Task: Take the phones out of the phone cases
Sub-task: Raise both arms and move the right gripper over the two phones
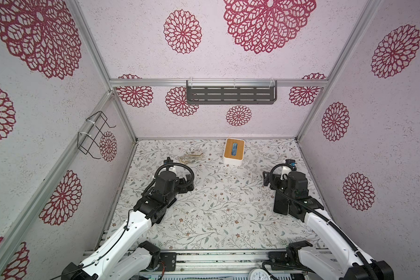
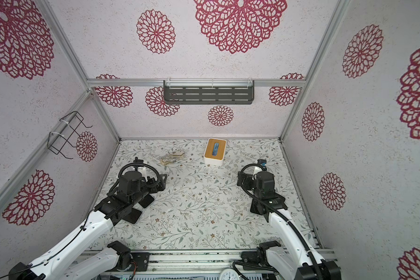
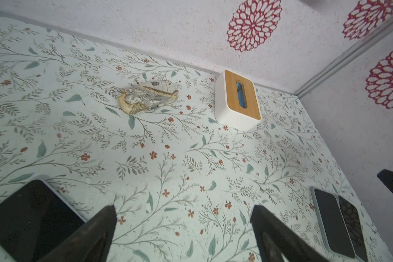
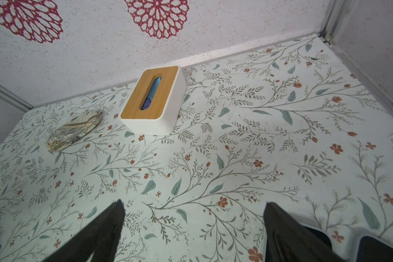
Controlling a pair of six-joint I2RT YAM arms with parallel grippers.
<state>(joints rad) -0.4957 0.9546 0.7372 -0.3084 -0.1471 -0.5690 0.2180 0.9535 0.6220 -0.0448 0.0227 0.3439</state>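
Observation:
My right gripper's open fingers are still too far left to straddle the inner phone, so I should shift them right while backing and lowering them, and it's too early to close.
A dark-screened phone in a pale-rimmed phone case lies flat on the floral table, close beside my left gripper. That gripper is open, with bare table between its fingers. In a top view this phone shows as a black slab partly under the left arm. Another dark phone in a pale case lies by the right arm, one more dark phone against it, the wall's pattern reflected in its screen. My right gripper is open over bare table. In both top views the left gripper and right gripper point toward the middle.
A white tissue box with a wooden lid stands at the back, and a clear patterned pouch lies to its left. A grey shelf hangs on the back wall and a wire rack on the left wall.

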